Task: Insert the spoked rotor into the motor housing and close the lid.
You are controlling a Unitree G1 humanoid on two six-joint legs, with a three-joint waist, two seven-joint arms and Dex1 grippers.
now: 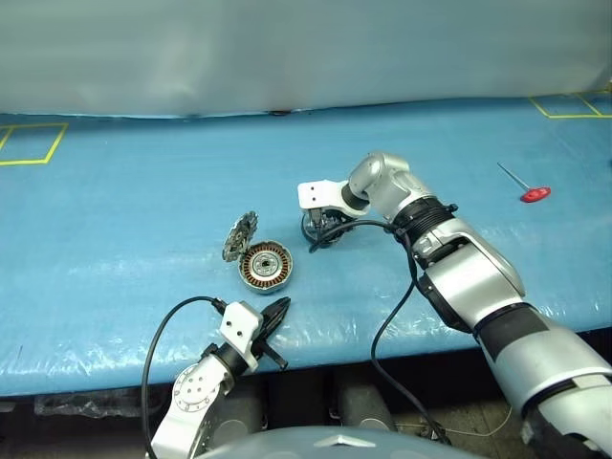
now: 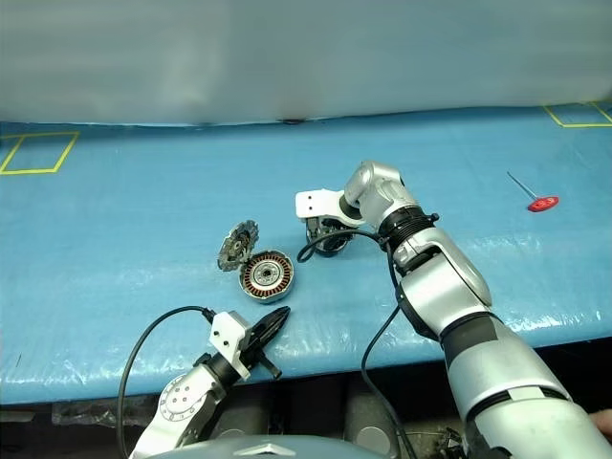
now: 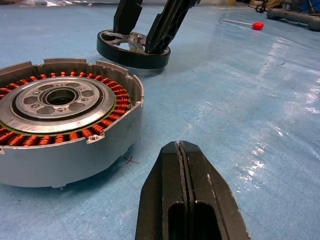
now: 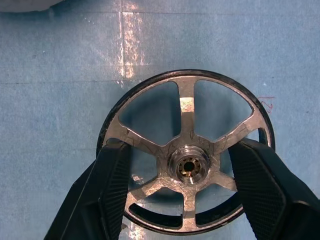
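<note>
The spoked rotor (image 4: 188, 137) will sink down around the copper windings when the robot lowers it in, because the dark ring (image 4: 156, 217) is deep and hollow behind its spokes.
The spoked rotor (image 4: 186, 107), a dark ring with silvery spokes and hub, lies flat on the blue table. My right gripper (image 4: 181, 146) points down over it, open, its fingers (image 4: 112, 185) dipping between the spokes on either side of the hub. Left of it sits the motor housing (image 1: 265, 266), a grey cup with copper windings facing up. The lid (image 1: 240, 235) leans tilted on its edge against the housing's far left side. My left gripper (image 3: 180, 147) is shut and empty near the table's front edge, just in front of the housing (image 3: 60, 110).
A red-handled tool (image 1: 534, 194) lies far right on the table. Yellow tape squares (image 1: 29, 143) mark the back corners. A grey sheet closes off the back. Black cables hang from both wrists along the table's front edge (image 1: 382, 356).
</note>
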